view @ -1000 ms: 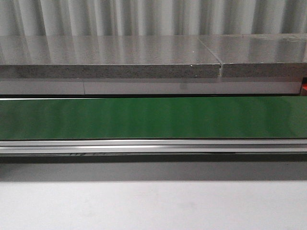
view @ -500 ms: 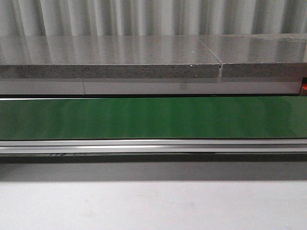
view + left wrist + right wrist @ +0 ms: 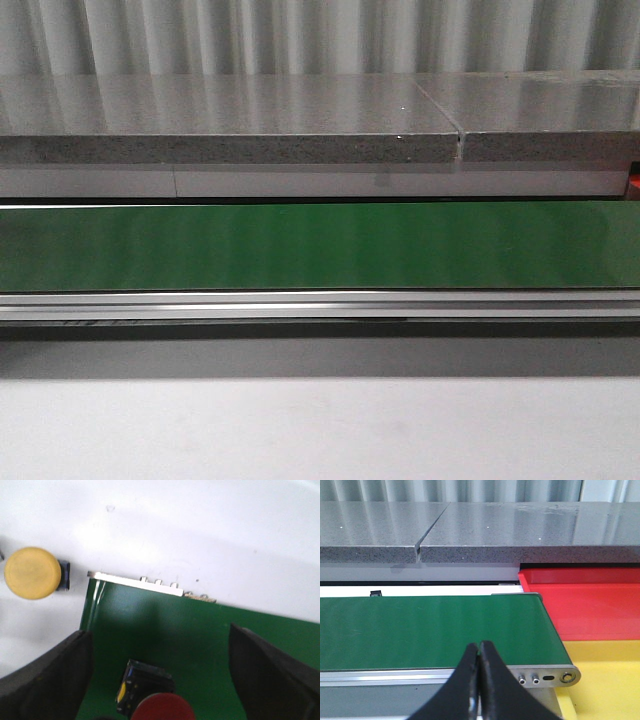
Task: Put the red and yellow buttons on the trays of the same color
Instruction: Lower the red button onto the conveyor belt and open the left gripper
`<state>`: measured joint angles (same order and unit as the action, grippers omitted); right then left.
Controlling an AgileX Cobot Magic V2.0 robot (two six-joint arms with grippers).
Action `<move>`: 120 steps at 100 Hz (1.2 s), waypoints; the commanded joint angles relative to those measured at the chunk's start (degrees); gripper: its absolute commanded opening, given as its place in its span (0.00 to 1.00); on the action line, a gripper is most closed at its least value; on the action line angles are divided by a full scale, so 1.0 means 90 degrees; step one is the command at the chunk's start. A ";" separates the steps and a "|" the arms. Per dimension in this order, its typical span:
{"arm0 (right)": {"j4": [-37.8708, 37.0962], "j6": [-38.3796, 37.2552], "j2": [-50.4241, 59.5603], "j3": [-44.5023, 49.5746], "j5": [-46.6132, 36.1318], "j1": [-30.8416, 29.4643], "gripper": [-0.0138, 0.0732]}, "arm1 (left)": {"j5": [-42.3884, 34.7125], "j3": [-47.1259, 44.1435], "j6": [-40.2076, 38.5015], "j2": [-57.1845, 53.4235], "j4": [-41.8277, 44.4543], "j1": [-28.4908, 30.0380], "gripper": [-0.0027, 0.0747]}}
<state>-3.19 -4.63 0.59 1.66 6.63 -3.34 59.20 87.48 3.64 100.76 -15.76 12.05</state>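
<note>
I should keep going with my left gripper to the yellow button (image 3: pixel 33 573) and close there, because the red button (image 3: pixel 163 708) is lying on the green belt clear of my open fingers.
The left wrist view shows a red button (image 3: pixel 162 708) with a black base lying on the green conveyor belt (image 3: pixel 200 630). It sits between the wide-apart fingers of my open left gripper (image 3: pixel 160 640), touched by neither. A yellow button (image 3: pixel 32 573) rests on the white table just off the belt's end. In the right wrist view my right gripper (image 3: pixel 479 647) is shut and empty, hovering over the belt's near rail. Beyond the belt's end lie the red tray (image 3: pixel 590 605) and the yellow tray (image 3: pixel 610 680). The front view shows no gripper or button, and only a small corner of the red tray.
A grey stone ledge (image 3: pixel 230 120) runs behind the belt (image 3: pixel 320 245), with a corrugated wall above it. The belt's aluminium rail (image 3: pixel 320 305) runs along its near side, with white tabletop (image 3: pixel 320 430) in front.
</note>
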 commanded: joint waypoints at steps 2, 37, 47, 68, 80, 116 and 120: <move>-0.0005 0.0051 0.0097 -0.0120 -0.0493 0.0008 0.09 | -0.0386 0.0151 -0.0298 -0.0399 -0.0229 0.0105 0.74; -0.0005 0.0051 0.0097 -0.0120 -0.0493 0.0008 0.09 | -0.0685 0.0164 -0.1527 0.0091 -0.0095 0.0972 0.74; -0.0005 0.0051 0.0097 -0.0120 -0.0493 0.0008 0.09 | -0.0637 0.0219 -0.2306 0.0359 -0.0095 0.1119 0.74; -0.0005 0.0051 0.0097 -0.0120 -0.0493 0.0008 0.09 | -0.0613 0.0454 -0.3062 0.0885 -0.0150 0.1145 0.74; -0.0005 0.0051 0.0097 -0.0120 -0.0493 0.0008 0.09 | -0.0547 0.0633 -0.3167 0.1159 -0.0268 0.1145 0.74; -0.0005 0.0051 0.0097 -0.0120 -0.0493 0.0008 0.09 | -0.0715 0.0802 -0.3167 0.1731 -0.0308 0.1145 0.74; -0.0005 0.0051 0.0097 -0.0120 -0.0493 0.0008 0.09 | -0.0715 0.0802 -0.3167 0.1774 -0.0354 0.1145 0.74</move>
<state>-3.19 -4.63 0.59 1.66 6.63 -3.34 54.09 92.87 -24.29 118.95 -16.96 22.34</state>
